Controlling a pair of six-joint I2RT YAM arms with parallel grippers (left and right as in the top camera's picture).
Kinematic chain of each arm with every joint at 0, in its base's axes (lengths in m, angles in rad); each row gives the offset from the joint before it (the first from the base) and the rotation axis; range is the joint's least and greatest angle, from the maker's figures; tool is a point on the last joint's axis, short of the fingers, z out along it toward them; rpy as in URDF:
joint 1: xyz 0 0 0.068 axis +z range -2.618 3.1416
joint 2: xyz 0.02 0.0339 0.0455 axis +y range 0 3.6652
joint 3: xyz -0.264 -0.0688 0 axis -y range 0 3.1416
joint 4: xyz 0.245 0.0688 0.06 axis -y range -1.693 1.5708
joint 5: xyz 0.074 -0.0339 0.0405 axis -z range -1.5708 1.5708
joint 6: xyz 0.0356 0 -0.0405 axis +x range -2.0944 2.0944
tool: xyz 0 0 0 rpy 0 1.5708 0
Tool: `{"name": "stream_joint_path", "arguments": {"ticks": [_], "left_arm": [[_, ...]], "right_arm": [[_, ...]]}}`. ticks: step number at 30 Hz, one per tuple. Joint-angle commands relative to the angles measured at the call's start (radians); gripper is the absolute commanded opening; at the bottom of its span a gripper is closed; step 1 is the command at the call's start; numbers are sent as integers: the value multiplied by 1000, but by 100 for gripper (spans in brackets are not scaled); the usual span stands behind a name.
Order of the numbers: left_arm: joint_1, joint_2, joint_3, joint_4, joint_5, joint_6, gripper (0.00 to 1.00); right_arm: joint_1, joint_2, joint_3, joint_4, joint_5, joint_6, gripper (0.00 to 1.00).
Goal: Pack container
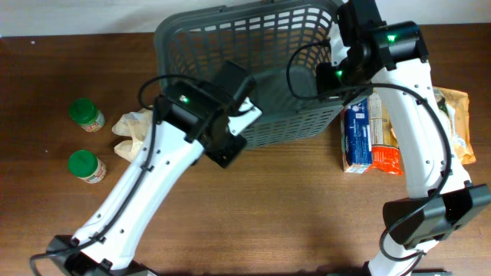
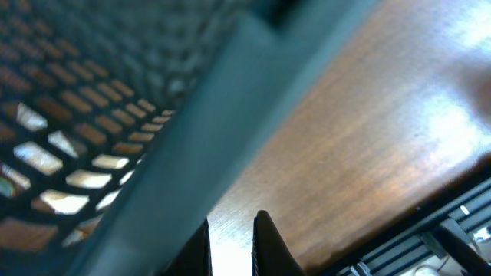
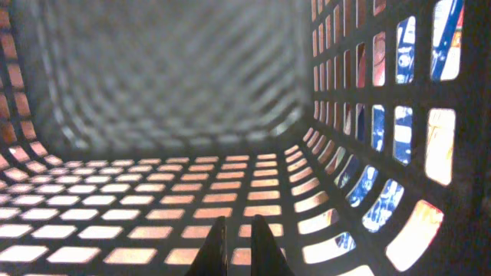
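The basket is crooked with its back rim slanting [image 1: 219, 13], so my grippers should turn it straight first. My right gripper should get the brown bag [image 1: 459, 119] after that.
The container [image 1: 192, 27] is a large dark grey lattice basket at the back middle of the table, lying askew. My left gripper [image 1: 244, 111] is at its near wall. In the left wrist view the gripper [image 2: 232, 221] is shut and empty, with the basket rim [image 2: 192, 130] right beside its left finger and bare table between the tips. My right gripper [image 1: 331, 77] reaches over the basket's right end. In the right wrist view the gripper [image 3: 236, 222] is shut and empty over the basket, well above its solid floor [image 3: 230, 180].
Two green-lidded jars [image 1: 86, 115] [image 1: 86, 165] and a crumpled beige bag [image 1: 134, 130] lie left of the basket. A blue package [image 1: 357, 138], an orange-red package [image 1: 388, 153] and a brown bag [image 1: 454, 123] lie to its right, under my right arm.
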Motion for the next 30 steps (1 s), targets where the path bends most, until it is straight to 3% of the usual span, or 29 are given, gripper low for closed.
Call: {"name": "stream_joint_path", "arguments": {"ticks": [1,11,17,23,30], "left_arm": [[62,2,5,14,-19,-3,2],[139,-2,6,33,-15,-18,2],[140,-77,74,-29,-19,-119,2],[198,-197,194,-14,-89,-226,2],[391,-299,226,21,-132,-294,2]], "right_arm": [[5,6,-9,-13,19,8,4],[5,-19,-3,-1,19,8,4],[-12,-100,117,3,34,9,4],[-149,-134,229,3,38,35,4],[-337,-126,224,-1,37,61,4]]}}
